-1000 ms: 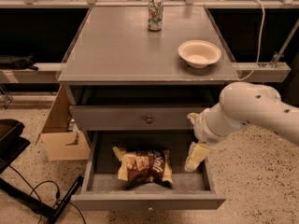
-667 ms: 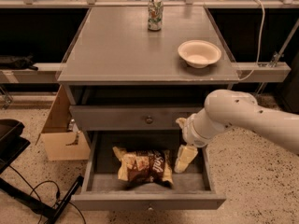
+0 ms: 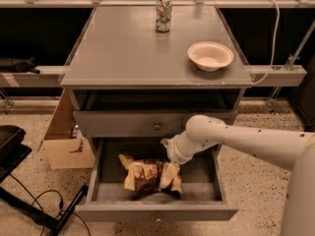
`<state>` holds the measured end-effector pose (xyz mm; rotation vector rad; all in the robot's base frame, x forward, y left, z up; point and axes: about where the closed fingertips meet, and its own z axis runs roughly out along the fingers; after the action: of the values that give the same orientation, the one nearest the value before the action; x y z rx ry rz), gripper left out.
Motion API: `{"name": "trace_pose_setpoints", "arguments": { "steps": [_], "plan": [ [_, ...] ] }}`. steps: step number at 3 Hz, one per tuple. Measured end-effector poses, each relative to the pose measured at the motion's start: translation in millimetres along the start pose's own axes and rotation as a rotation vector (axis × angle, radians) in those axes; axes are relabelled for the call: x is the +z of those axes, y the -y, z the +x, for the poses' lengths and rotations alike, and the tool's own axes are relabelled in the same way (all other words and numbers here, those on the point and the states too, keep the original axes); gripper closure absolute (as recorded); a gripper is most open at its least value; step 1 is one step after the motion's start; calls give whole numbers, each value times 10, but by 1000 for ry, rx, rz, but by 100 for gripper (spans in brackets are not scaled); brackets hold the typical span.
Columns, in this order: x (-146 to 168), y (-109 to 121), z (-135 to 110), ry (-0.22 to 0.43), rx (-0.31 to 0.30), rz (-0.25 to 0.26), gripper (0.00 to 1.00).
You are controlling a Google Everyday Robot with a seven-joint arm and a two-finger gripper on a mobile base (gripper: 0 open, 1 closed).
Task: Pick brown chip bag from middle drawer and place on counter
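Observation:
My gripper will lift the brown chip bag (image 3: 146,175) from the drawer, and the bag will keep its ends spread out because the crinkled gold end sticks up stiffly.
The brown chip bag (image 3: 145,175) lies crinkled in the open middle drawer (image 3: 155,212), left of its centre. My gripper (image 3: 170,174) reaches down into the drawer from the right on a white arm (image 3: 236,141) and sits on the bag's right end, hiding part of it. The counter (image 3: 133,53) is the grey top of the cabinet above.
A green-and-white soda can (image 3: 163,14) stands at the counter's back edge and a white bowl (image 3: 210,56) at its right. The upper drawer front (image 3: 123,124) is closed just above my arm. A cardboard box (image 3: 64,136) and black gear with cables (image 3: 19,181) lie on the floor at the left.
My arm has swung left and down inside the drawer. The gripper went from the drawer's right side to the bag's right end. The bag has not visibly moved.

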<state>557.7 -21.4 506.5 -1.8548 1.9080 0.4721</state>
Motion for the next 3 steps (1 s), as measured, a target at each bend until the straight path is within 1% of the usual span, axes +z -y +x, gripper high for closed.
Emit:
{"name": "trace_pose_setpoints", "arguments": {
  "steps": [1,2,3],
  "plan": [
    [600,23,66,54,13,-32,0],
    [1153,50,108,96,14,-62,24],
    [1337,62,91,128,11,-76,47]
  ]
}}
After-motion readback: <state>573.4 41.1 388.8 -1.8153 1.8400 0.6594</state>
